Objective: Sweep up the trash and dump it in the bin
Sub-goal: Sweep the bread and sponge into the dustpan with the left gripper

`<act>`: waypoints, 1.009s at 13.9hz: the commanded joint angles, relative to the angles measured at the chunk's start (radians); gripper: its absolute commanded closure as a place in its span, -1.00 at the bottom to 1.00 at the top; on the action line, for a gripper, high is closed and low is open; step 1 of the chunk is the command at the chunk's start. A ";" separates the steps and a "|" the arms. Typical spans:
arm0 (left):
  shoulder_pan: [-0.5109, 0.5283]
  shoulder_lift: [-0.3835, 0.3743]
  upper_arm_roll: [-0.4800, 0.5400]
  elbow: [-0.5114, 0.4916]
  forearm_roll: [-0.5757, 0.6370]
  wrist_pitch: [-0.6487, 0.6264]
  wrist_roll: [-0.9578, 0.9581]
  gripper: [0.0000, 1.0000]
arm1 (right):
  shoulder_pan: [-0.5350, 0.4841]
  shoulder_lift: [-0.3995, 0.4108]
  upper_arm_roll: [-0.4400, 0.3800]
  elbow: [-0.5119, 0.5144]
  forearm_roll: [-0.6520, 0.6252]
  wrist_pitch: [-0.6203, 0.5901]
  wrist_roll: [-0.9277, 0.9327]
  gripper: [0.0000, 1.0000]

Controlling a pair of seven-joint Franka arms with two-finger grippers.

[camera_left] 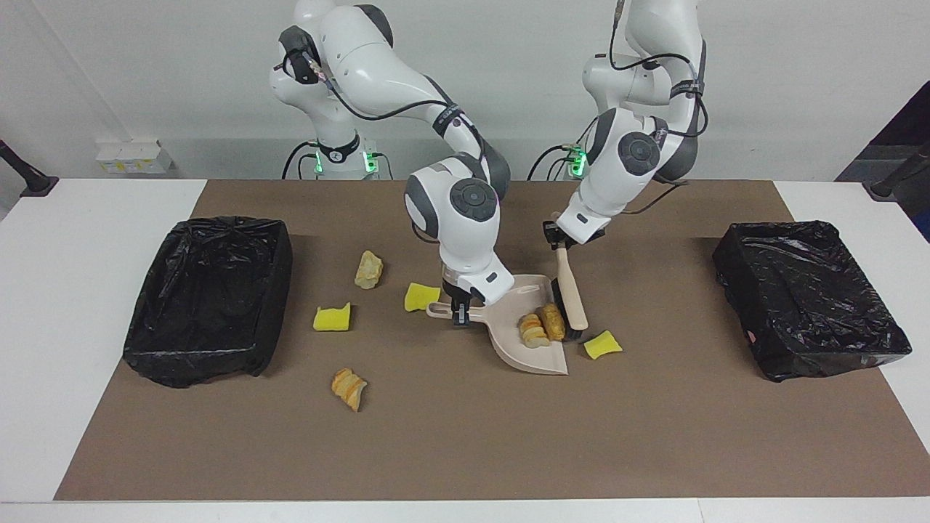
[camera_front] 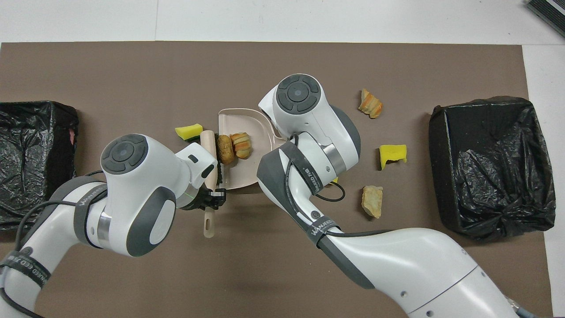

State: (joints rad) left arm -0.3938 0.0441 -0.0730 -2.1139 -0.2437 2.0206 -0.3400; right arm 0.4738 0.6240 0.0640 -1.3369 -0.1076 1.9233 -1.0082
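My left gripper needs to move the brush beyond the chunk and sweep the chunk into the dustpan, because the yellow chunk (camera_front: pixel 189 131) is behind the brush head and outside the dustpan.
My right gripper (camera_left: pixel 459 314) is shut on the handle of a beige dustpan (camera_left: pixel 524 296) (camera_front: pixel 238 126) that rests on the brown mat. My left gripper (camera_left: pixel 560 242) (camera_front: pixel 212 197) is shut on the handle of a wooden brush (camera_left: pixel 572 299) (camera_front: pixel 209 152), whose head stands at the pan's open lip. Two tan bread lumps of trash (camera_left: pixel 543 327) (camera_front: pixel 234 146) lie inside the pan. A yellow chunk (camera_left: pixel 601 345) (camera_front: pixel 188 131) lies on the mat just outside the lip, beside the brush head. In the overhead view the right gripper is hidden under its arm.
More trash lies on the mat toward the right arm's end: a tan lump (camera_left: pixel 368 269), two yellow chunks (camera_left: pixel 332 318) (camera_left: pixel 421 296) and a bread piece (camera_left: pixel 349 388). Black-lined bins (camera_left: pixel 211 290) (camera_left: pixel 810 298) stand at each end of the mat.
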 commanded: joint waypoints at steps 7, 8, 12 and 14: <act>0.091 -0.003 0.035 0.201 0.136 -0.273 0.047 1.00 | -0.009 -0.007 0.007 -0.025 0.000 0.020 -0.018 1.00; 0.128 -0.001 0.033 0.198 0.139 -0.275 0.053 1.00 | -0.009 -0.007 0.007 -0.025 0.000 0.020 -0.017 1.00; 0.216 0.059 0.035 0.155 0.181 -0.176 0.105 1.00 | -0.014 -0.007 0.007 -0.027 0.005 0.043 -0.010 1.00; 0.202 0.074 0.033 0.100 0.178 -0.077 0.104 1.00 | -0.011 -0.007 0.007 -0.031 0.006 0.052 -0.007 1.00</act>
State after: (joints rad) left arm -0.1779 0.1092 -0.0303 -1.9620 -0.0790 1.8620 -0.2338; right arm 0.4703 0.6246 0.0639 -1.3442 -0.1062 1.9400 -1.0082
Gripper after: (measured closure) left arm 0.740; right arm 0.674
